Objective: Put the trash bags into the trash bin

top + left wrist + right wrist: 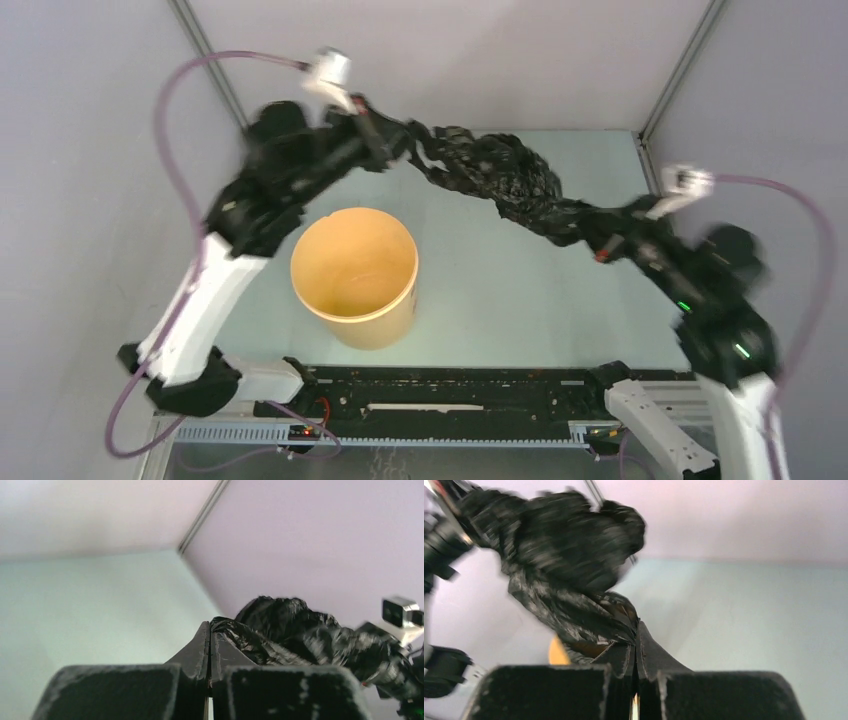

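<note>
The trash bag (498,170) hangs in a bunch between my left gripper and my right gripper, so next I swing both grippers down toward the table (468,268) and up to shake the bag open.
A crinkled glossy black trash bag (500,175) hangs stretched in the air between my two grippers, above the far half of the table. My left gripper (405,140) is shut on its left end, and the left wrist view shows the plastic (280,630) pinched at the closed fingertips (209,630). My right gripper (600,235) is shut on the bag's right end (574,580), with the film caught at its tips (638,630). The trash bin (355,275), a round open orange tub, stands upright on the table below and to the left of the bag, with nothing visible inside it.
Pale walls with metal corner posts (210,60) enclose the pale green table (520,300) at the back and sides. A black rail (450,390) runs along the near edge between the arm bases. Purple cables (810,250) loop off both wrists.
</note>
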### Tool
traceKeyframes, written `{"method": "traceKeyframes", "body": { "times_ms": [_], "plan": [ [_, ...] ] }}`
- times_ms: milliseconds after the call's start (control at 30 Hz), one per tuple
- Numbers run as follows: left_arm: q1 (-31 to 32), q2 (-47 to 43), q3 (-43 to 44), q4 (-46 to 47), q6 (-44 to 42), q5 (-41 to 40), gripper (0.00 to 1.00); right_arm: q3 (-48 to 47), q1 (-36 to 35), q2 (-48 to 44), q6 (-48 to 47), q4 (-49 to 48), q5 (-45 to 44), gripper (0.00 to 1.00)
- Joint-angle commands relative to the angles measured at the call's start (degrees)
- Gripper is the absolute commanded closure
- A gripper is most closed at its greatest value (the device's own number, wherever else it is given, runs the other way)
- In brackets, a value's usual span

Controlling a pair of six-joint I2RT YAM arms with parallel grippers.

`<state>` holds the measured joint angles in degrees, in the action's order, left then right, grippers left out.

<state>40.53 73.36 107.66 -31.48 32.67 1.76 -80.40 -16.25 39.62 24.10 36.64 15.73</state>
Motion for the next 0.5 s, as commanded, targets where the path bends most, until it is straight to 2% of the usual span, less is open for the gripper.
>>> {"method": "traceKeyframes", "body": {
  "times_ms": [0,133,233,333,400,467],
  "plan": [
    [1.8,17.2,-11.1,-18.1,-0.6,1.5,1.0,25.2,1.9,14.6,-0.7,9.4,4.0,1.0],
    [3.1,13.7,-17.4,-12.5,1.0,2.5,1.0,33.8,-0.8,11.5,-0.1,8.9,4.4,1.0],
    [1.3,16.0,-13.7,-11.9,4.1,5.6,1.0,30.9,1.5,10.4,0.4,7.7,5.4,1.0],
    [-0.9,23.0,2.5,-18.4,5.3,8.6,1.0,18.4,7.8,16.4,2.0,8.6,12.1,1.0],
    [-0.5,26.9,19.9,-22.6,3.5,5.8,1.0,1.6,9.3,22.0,2.0,13.4,14.0,1.0],
    [1.3,29.0,36.9,-22.5,0.1,2.6,1.0,-18.5,7.0,25.7,-0.4,19.2,10.9,1.0]
  ]
}}
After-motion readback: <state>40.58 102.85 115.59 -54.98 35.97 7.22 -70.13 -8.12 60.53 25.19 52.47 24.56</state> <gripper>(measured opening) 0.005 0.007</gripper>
